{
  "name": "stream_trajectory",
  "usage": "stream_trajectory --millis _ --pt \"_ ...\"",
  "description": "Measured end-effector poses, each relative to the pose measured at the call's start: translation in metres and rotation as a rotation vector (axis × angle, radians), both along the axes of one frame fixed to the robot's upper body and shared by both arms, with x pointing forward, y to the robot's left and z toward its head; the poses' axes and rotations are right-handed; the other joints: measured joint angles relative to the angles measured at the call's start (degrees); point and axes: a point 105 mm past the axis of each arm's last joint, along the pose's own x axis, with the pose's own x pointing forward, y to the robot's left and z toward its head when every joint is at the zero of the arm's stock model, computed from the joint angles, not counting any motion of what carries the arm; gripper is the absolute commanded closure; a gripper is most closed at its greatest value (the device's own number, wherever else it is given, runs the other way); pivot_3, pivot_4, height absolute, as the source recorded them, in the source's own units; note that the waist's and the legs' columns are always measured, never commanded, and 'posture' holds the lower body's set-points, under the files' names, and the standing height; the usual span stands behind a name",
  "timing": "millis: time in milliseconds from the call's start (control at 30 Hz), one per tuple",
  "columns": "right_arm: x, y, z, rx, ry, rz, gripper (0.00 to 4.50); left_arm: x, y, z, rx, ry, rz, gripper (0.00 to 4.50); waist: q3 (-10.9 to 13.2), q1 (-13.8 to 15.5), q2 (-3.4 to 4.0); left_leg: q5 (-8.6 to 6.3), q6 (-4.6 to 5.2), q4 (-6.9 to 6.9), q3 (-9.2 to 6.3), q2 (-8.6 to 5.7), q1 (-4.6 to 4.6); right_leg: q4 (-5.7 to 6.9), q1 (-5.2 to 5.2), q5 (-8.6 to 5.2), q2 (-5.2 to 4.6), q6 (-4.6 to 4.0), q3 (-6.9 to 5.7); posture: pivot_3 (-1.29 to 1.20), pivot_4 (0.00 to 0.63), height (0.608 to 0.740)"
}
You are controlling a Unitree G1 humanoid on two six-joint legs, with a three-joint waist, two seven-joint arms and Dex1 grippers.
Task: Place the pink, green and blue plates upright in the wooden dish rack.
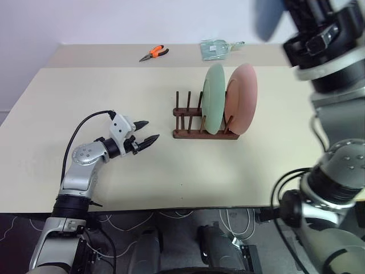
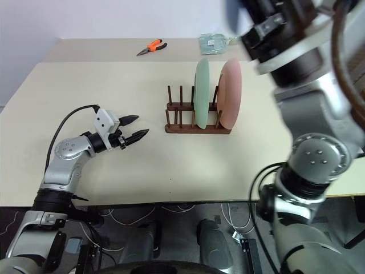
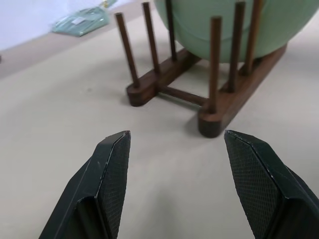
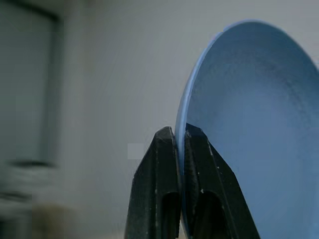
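The blue plate [image 4: 254, 129] is upright by its rim, and the rack's end slot [image 1: 183, 119] is empty. So my right gripper should go on there until the pegs hold the plate before it lets go.
The wooden dish rack [image 1: 191, 132] stands mid-table with the green plate [image 1: 214, 98] and the pink plate [image 1: 242, 98] upright in its right-hand slots. My left gripper [image 1: 146, 133] hovers open and level just above the table, left of the rack, pointing at the rack's empty pegs [image 3: 149, 35]. The blue plate [image 4: 254, 124] is pinched by its rim in my right gripper [image 4: 180, 137], which is shut on it and raised high at the upper right; the plate's blurred edge [image 1: 268, 20] shows at the top of the head view.
Orange-handled pliers [image 1: 154, 53] and a pale green packet [image 1: 215, 48] lie on the far part of the beige table [image 1: 114, 91]. The table's front edge runs close to me, with cables on the floor below it.
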Motion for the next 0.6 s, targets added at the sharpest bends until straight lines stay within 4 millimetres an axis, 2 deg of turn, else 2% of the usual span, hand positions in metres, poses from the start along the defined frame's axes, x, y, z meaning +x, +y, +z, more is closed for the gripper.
stream_trajectory --millis 133,233,367,600 --pt "0.01 0.029 -0.015 0.123 0.212 0.202 4.45 -0.001 0.002 -0.003 -0.001 0.007 0.006 1.43 0.0 -0.2 0.0 0.0 0.0 0.04 0.02 -0.01 0.01 0.03 -0.02 -0.02 0.0 -0.05 0.01 0.0 0.15 0.732" --pt "0.038 0.044 -0.044 0.166 0.429 0.204 4.45 -0.001 0.002 -0.003 -0.001 0.007 0.007 1.43 0.0 -0.4 0.0 0.01 0.01 0.02 0.02 0.0 0.03 0.05 -0.03 -0.01 0.05 -0.06 0.01 0.0 0.15 0.732" --pt "0.067 0.047 -0.083 0.178 0.63 0.132 4.45 -0.006 0.004 -0.006 -0.003 0.013 0.012 1.43 0.0 -0.4 0.02 0.01 0.01 -0.02 0.03 0.0 0.01 0.05 -0.08 0.02 0.05 0.01 0.02 0.0 0.15 0.732" --pt "0.072 0.051 -0.089 0.188 0.672 0.121 4.45 -0.009 0.005 -0.005 0.001 0.015 0.011 1.43 0.0 -0.5 0.03 0.0 0.01 -0.04 0.02 0.02 0.01 0.06 -0.11 -0.01 0.11 -0.05 0.02 0.0 0.15 0.732"
